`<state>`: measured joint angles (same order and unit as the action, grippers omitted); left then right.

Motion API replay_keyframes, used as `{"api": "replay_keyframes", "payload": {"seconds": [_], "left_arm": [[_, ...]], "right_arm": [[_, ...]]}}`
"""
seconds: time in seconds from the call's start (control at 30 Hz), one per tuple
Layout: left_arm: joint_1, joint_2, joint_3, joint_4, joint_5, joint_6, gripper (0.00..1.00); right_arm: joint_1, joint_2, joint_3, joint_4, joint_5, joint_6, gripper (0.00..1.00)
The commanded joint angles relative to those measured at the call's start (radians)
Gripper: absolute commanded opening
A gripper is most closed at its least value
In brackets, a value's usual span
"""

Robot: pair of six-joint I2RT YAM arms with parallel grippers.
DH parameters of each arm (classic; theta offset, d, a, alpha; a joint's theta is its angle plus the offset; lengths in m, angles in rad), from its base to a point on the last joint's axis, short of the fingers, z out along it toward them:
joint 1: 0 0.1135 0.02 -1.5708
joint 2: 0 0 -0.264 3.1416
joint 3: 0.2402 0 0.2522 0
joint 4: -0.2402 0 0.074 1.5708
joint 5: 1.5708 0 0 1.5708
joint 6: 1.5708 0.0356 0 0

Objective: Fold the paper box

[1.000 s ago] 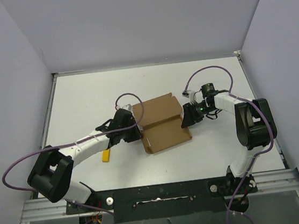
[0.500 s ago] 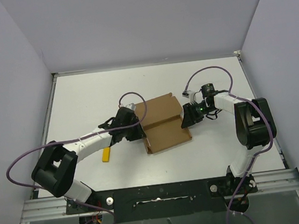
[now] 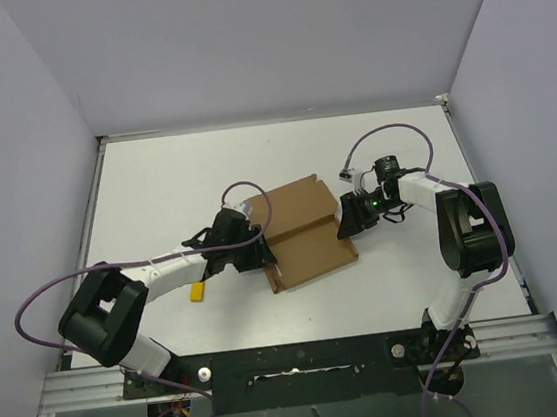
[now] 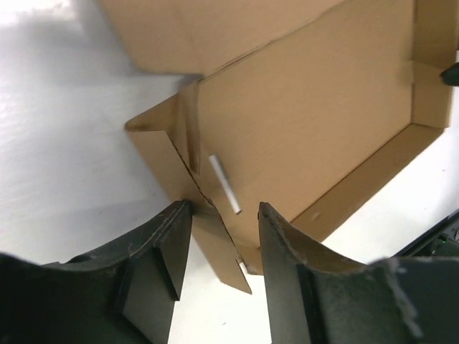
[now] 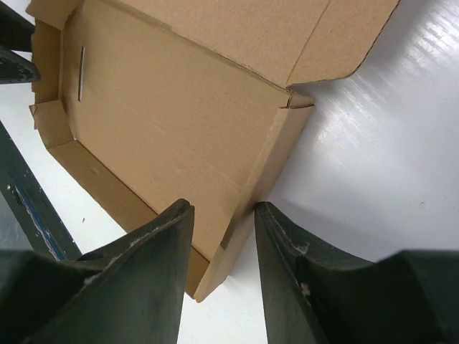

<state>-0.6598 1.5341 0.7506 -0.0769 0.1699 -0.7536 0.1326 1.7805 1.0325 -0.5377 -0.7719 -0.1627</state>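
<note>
Next, my left gripper backs away and pinches the edge of the box's side standing loose beside its empty slot (image 4: 225, 184), while my right gripper steadies the box's bottom (image 3: 306, 253).
The paper box (image 3: 306, 227) is a brown cardboard mailer lying open in the middle of the table, with its lid flap spread toward the far side. My left gripper (image 3: 250, 253) is at the box's near-left corner. In the left wrist view it (image 4: 224, 209) stands open, and a loose corner flap (image 4: 219, 251) lies between the fingers without being pinched. My right gripper (image 3: 352, 218) is at the box's right side. In the right wrist view it (image 5: 224, 206) is open and straddles the raised side wall (image 5: 251, 208), one finger over the box floor (image 5: 165, 122), the other outside.
A small yellow bar (image 3: 199, 291) lies on the white table (image 3: 155, 182) left of the box, beside the left forearm. Purple cables loop over both arms. Grey walls close in the table on the left, right and far sides.
My left gripper has opened, and its wrist has shifted slightly toward the near edge. The box's near-left corner has settled a little lower. The right arm has not moved.
</note>
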Motion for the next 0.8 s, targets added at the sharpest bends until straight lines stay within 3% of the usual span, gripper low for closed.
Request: {"api": "replay_keyframes", "payload": {"seconds": [0.0,0.3,0.43,0.53,0.77], "left_arm": [[0.016,-0.096,-0.057,0.081,0.025,0.006,0.43],[0.061,-0.317,-0.199,0.077,0.008,0.015,0.63],[0.086,-0.4,-0.308,0.127,0.023,-0.03,0.67],[0.113,-0.416,-0.362,0.185,0.052,-0.061,0.66],[0.152,-0.406,-0.38,0.208,0.065,-0.083,0.48]], "right_arm": [[0.006,0.011,0.029,0.007,-0.035,0.009,0.4],[0.005,0.014,0.031,0.004,-0.026,0.008,0.41],[0.005,0.015,0.03,0.005,-0.027,0.007,0.41],[0.005,0.019,0.031,0.004,-0.029,0.006,0.41],[0.003,0.006,0.035,0.0,-0.026,-0.002,0.41]]}}
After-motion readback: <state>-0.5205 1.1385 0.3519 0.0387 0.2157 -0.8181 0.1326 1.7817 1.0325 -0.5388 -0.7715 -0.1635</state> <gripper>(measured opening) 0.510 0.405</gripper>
